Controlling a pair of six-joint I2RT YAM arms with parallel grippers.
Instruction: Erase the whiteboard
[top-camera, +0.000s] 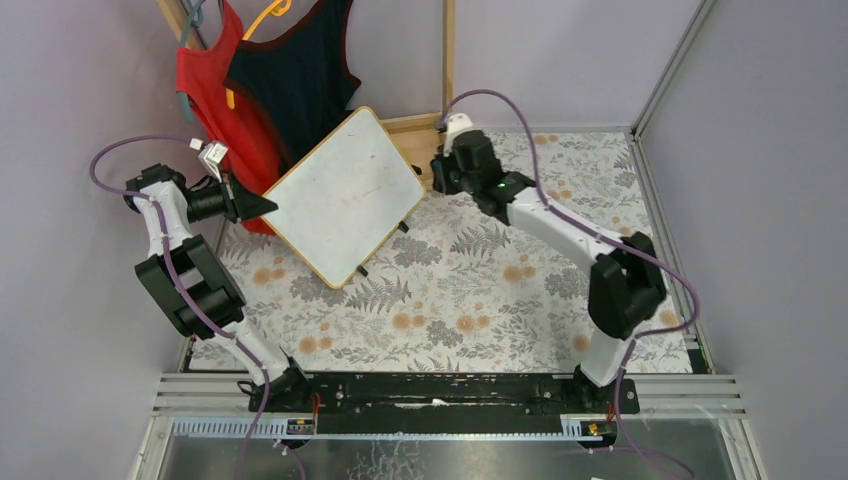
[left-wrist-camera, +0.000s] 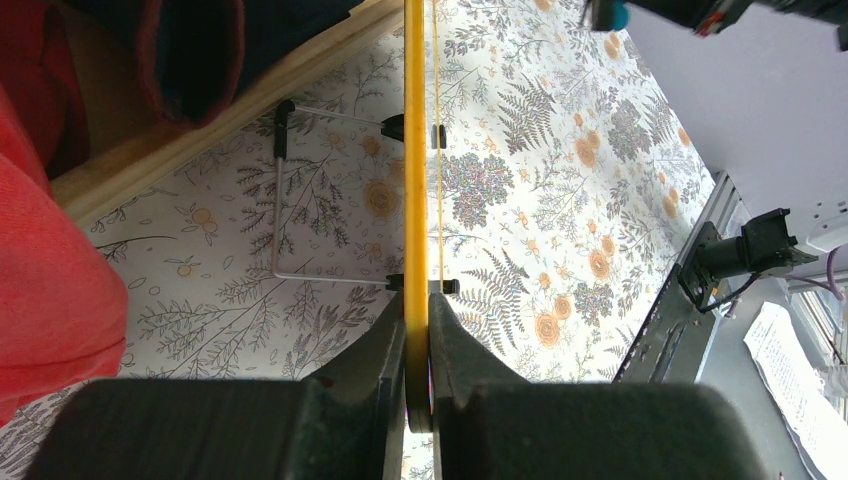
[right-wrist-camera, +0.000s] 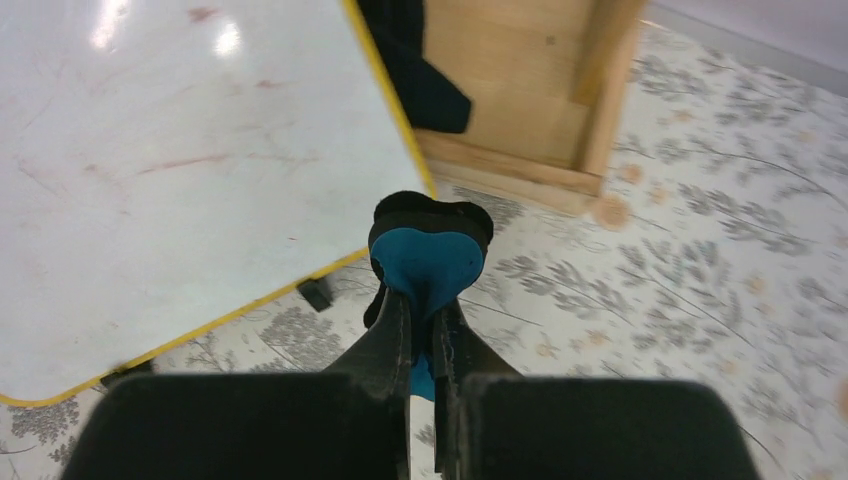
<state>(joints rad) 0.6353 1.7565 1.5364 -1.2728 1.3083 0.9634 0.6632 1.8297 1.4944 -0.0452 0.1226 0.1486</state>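
Observation:
The floral cloth (top-camera: 522, 246) is lying open and the whiteboard has only faint red smears (right-wrist-camera: 185, 162) on it, so my right gripper goes on carrying the blue eraser until it is just above the floral cloth, and will let it drop there.
The whiteboard (top-camera: 340, 195), white with a yellow rim, stands tilted on its wire stand at the back of the table. My left gripper (top-camera: 268, 204) is shut on its left corner; in the left wrist view the yellow edge (left-wrist-camera: 416, 180) runs up between my fingers. My right gripper (top-camera: 440, 172) is shut on a blue eraser with a black pad (right-wrist-camera: 428, 250), held just off the board's right corner. In the right wrist view the board (right-wrist-camera: 170, 170) carries faint red smears.
A red top (top-camera: 215, 90) and a dark top (top-camera: 300, 75) hang behind the board. A wooden frame (top-camera: 415, 125) stands at the back. The table has a floral cloth (top-camera: 480, 290). The board's wire stand (left-wrist-camera: 300, 200) rests on the cloth.

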